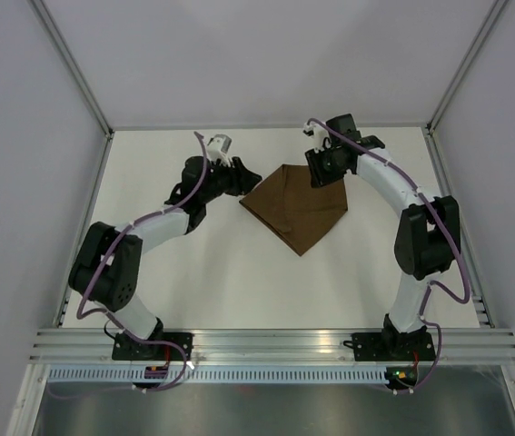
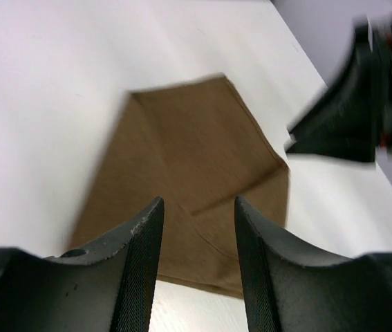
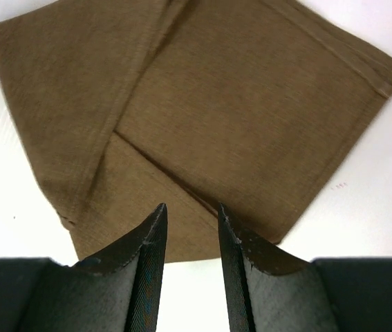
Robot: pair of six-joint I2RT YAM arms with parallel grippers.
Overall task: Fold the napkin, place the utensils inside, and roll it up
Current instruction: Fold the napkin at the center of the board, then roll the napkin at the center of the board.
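Observation:
The napkin slanted (image 1: 304, 207) beside my left gripper needs to lie squarer, so my left gripper should move away to the left and let my right gripper turn the napkin by its near edge (image 1: 268, 225).
The brown napkin (image 1: 298, 209) lies folded on the white table, its flaps overlapping into an uneven, pointed shape. In the left wrist view the napkin (image 2: 196, 152) spreads out beyond the fingers. My left gripper (image 1: 249, 178) hovers at the cloth's left corner. Seen from the wrist, that gripper (image 2: 197, 202) is open with nothing between its fingers. My right gripper (image 1: 322, 173) hangs over the far edge of the napkin (image 3: 202, 117). In its own view the right gripper (image 3: 190, 207) is open too, holding nothing. The utensils are out of view.
The right arm's dark gripper (image 2: 361, 104) shows blurred at the right of the left wrist view. Light walls with aluminium posts (image 1: 75, 68) enclose the table on three sides. A ribbed metal rail (image 1: 266, 343) runs along the near edge by the arm bases.

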